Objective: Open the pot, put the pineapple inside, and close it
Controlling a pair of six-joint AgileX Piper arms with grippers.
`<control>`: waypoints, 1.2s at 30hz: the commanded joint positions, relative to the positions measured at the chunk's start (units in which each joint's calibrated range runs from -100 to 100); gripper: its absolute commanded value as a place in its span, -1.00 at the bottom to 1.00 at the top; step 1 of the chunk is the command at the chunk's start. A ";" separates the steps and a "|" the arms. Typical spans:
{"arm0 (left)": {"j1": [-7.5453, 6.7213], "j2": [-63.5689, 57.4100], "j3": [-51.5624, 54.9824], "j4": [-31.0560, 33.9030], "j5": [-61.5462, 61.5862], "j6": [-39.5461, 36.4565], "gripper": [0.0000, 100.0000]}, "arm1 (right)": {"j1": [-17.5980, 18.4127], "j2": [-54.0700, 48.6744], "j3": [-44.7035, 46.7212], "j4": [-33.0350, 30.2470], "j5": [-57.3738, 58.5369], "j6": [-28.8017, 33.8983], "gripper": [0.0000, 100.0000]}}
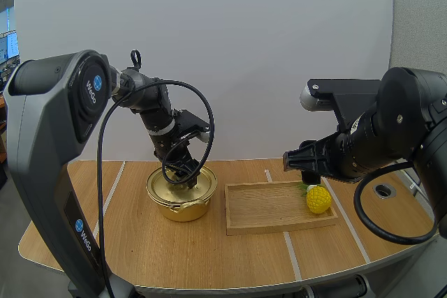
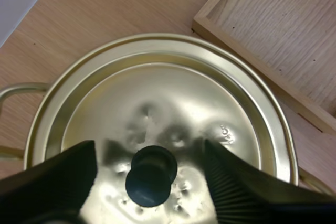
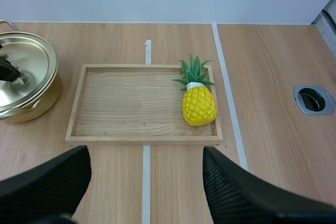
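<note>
I see the lid's plain rim (image 1: 180, 204) sitting over the pot, so the lid will come off in one piece and leave the pot standing when I lift the lid's knob.
A gold pot (image 1: 183, 209) stands left of centre on the table with its lid (image 2: 173, 98) on. My left gripper (image 1: 187, 172) is down over the lid, open, one finger on each side of the black knob (image 2: 151, 174) and a gap between each finger and the knob. The yellow pineapple (image 3: 198, 103) with green leaves lies at the right end of the wooden tray (image 3: 142, 140). My right gripper (image 3: 146, 192) hangs open above the near side of the tray, holding nothing. In the high view the right gripper (image 1: 299, 162) is above and just left of the pineapple (image 1: 318, 199).
The tray (image 1: 279, 227) lies close to the right of the pot, and its corner (image 2: 273, 19) nearly meets the pot's rim. A round metal-ringed hole (image 1: 383, 189) is in the table at the far right. White tape lines cross the tabletop.
</note>
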 commanded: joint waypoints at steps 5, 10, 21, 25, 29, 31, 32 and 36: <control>-0.17 0.14 -0.27 0.22 -0.24 -1.82 -1.00 | -0.01 -0.10 -0.66 -0.30 0.00 -0.77 1.00; -0.17 -0.55 -2.40 0.54 4.05 -4.60 -1.00 | -0.01 -0.10 -0.66 -0.30 0.00 -0.77 1.00; -0.17 -13.64 -15.63 1.92 17.28 -7.83 -1.00 | -0.01 -0.10 -0.66 -0.30 0.00 -0.77 1.00; -0.17 -20.44 -21.16 3.21 17.24 -8.15 -1.00 | -0.01 -0.10 -0.66 -0.30 0.00 -0.77 1.00; -0.17 -25.83 -28.76 5.90 17.24 -10.26 -1.00 | -0.01 -0.10 -0.66 -0.30 0.00 -0.77 1.00; -0.17 -27.58 -33.81 7.47 17.24 -11.39 -1.00 | -0.01 -0.10 -0.66 -0.30 0.00 -0.77 1.00; -0.17 -28.16 -36.46 8.07 17.24 -11.68 -1.00 | -0.01 -0.10 -0.66 -0.30 0.00 -0.77 1.00; -0.17 -29.21 -47.04 10.91 17.24 -12.92 -1.00 | -0.01 -0.10 -0.66 -0.30 0.00 -0.77 1.00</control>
